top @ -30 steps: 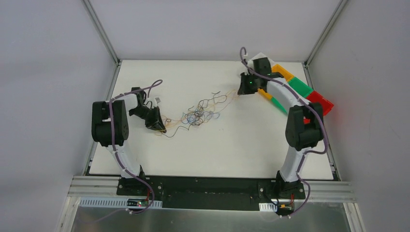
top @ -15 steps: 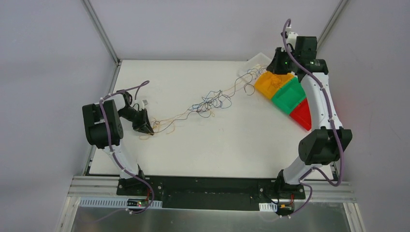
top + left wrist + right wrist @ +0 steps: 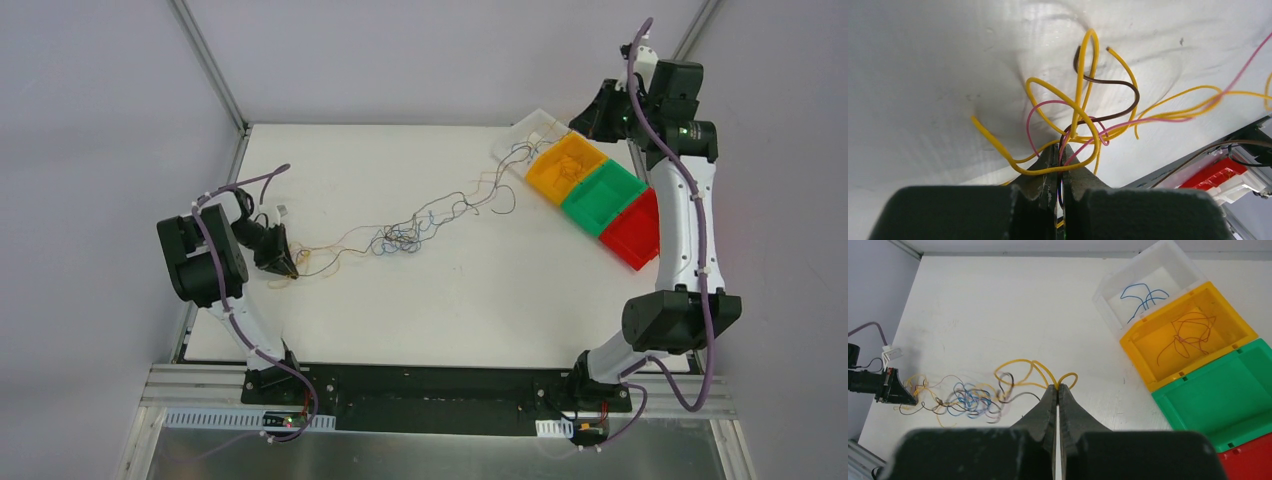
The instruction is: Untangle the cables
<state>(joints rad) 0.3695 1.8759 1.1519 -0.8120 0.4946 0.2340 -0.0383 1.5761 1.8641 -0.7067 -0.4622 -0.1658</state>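
Observation:
My right gripper is holding the yellow wire (image 3: 1007,382) and the brown wire is hooked through it, so next my left gripper should leave the tangle's end and first pull the brown wire off.
The cables (image 3: 400,238) form a thin tangle of yellow, blue, pink and dark wires, stretched in a line across the white table from left to far right. My left gripper (image 3: 287,266) sits low at the tangle's left end. In the left wrist view it (image 3: 1060,150) is shut on yellow, pink and brown wires (image 3: 1083,100). My right gripper (image 3: 582,122) is raised high by the bins at the far right. In the right wrist view it (image 3: 1058,386) is shut on a yellow wire (image 3: 1023,365) that leads back to the knot (image 3: 968,400).
Four bins stand in a row at the far right: a clear bin (image 3: 1148,270) holding a blue wire (image 3: 1143,295), a yellow bin (image 3: 1233,327) holding a wire (image 3: 1188,335), a green bin (image 3: 605,195) and a red bin (image 3: 640,235). Frame posts rise at the back corners.
My right arm swung up and back to the right, drawing wires out toward the bins. My left gripper drew left. The tangle stretched into a long line.

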